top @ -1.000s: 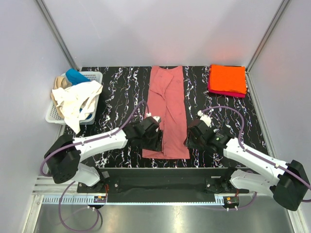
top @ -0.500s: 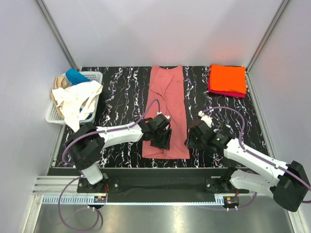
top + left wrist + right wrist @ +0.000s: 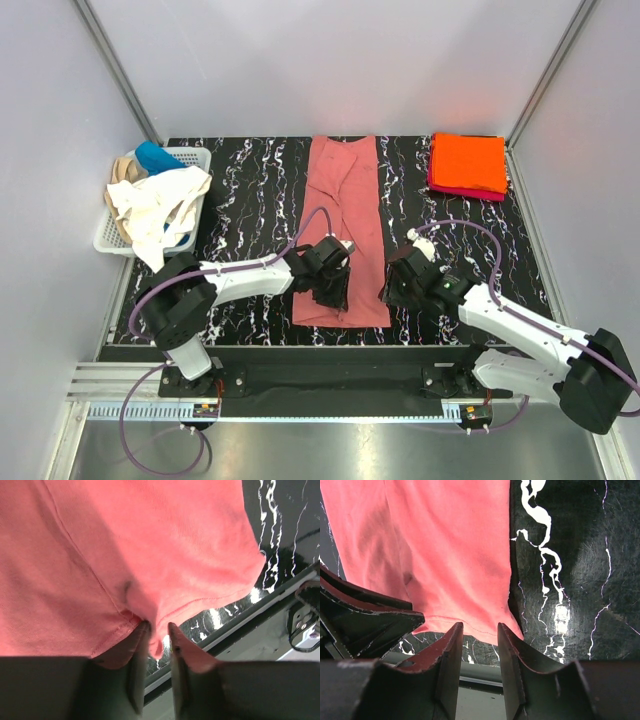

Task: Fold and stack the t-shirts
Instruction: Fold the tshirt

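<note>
My left gripper should pull the pinched hem fold [image 3: 343, 316] back toward the basket, because the pink t-shirt's near corner [image 3: 387, 322] spreads out next to my right gripper.
A dusty salmon-pink t-shirt [image 3: 345, 210] lies in a long strip down the middle of the black marbled table. My left gripper [image 3: 335, 297] sits over the middle of its near end. In the left wrist view that gripper [image 3: 157, 630] has its jaws closed to a narrow gap around a fold of the pink hem [image 3: 150, 540], not yet pinching it. My right gripper [image 3: 390, 290] is at the near right corner. In the right wrist view it [image 3: 479, 630] is open, with the hem [image 3: 450, 545] just past its tips and nothing gripped. Folded orange [image 3: 468, 160] and magenta [image 3: 445, 187] t-shirts are stacked at the back right.
A white lattice basket [image 3: 190, 157] stands at the left, with a cream-white tee [image 3: 160, 205] draped over its side and blue [image 3: 155, 156] and tan [image 3: 123, 168] ones inside. The table's near edge [image 3: 260, 607] runs just in front of both grippers.
My left gripper slid right onto the middle of the pink t-shirt's near end and began closing on a fold of the hem. The right gripper stayed put and open.
</note>
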{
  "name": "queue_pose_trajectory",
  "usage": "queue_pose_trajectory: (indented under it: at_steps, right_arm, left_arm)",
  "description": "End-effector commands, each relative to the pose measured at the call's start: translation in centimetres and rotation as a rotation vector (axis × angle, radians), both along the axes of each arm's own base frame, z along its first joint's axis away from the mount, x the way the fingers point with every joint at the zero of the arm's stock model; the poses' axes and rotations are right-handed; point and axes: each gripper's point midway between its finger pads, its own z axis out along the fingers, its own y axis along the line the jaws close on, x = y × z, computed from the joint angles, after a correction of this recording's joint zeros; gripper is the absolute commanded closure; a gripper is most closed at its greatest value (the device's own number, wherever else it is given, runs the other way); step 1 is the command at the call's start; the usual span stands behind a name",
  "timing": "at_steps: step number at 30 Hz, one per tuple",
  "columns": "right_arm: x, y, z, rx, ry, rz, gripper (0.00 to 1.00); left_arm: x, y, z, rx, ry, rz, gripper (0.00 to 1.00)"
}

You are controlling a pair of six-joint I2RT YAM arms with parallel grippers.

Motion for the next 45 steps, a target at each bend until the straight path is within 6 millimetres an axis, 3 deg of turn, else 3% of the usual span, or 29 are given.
queue_pose_trajectory:
  at_steps: [1, 3, 4, 8, 12, 15, 18, 25, 33, 45]
  right_arm:
    - [0.5, 0.2, 0.3, 0.029, -0.02, -0.004, 0.59]
    - [0.4, 0.3, 0.3, 0.032, -0.017, -0.002, 0.59]
    - [0.4, 0.2, 0.3, 0.034, -0.017, -0.003, 0.59]
    - [0.4, 0.3, 0.4, 0.044, -0.015, -0.003, 0.59]
    - [0.2, 0.1, 0.0, 0.051, 0.009, -0.008, 0.57]
    - [0.0, 0.2, -0.4, 0.055, 0.031, -0.007, 0.55]
    - [-0.3, 0.5, -1.2, 0.054, 0.072, 0.004, 0.53]
    - [-1.1, 1.3, -3.5, 0.075, 0.152, 0.025, 0.39]
    - [-1.5, 1.9, -3.8, 0.114, 0.16, 0.053, 0.42]
    - [-1.9, 3.2, -5.0, 0.179, 0.146, 0.131, 0.35]
  left_arm:
    - [-0.2, -1.1, 1.3, -0.068, -0.006, -0.026, 0.84]
    - [-0.3, -1.1, 1.5, -0.072, -0.004, -0.026, 0.91]
    - [-0.2, -1.1, 1.5, -0.074, -0.003, -0.025, 1.0]
    - [-0.3, -1.2, 2.7, -0.091, 0.009, -0.02, 1.0]
    - [-0.1, -0.6, 5.5, -0.13, -0.009, 0.028, 1.0]
    - [-0.1, 0.4, 5.4, -0.127, 0.006, 0.055, 1.0]
    - [0.0, 1.8, 3.8, -0.097, 0.036, 0.081, 1.0]
    - [-0.1, 2.8, 2.3, -0.067, 0.048, 0.089, 1.0]
    - [-0.3, 4.0, -0.1, -0.01, 0.062, 0.096, 1.0]
    - [-0.1, 4.2, -1.9, 0.012, 0.072, 0.092, 1.0]
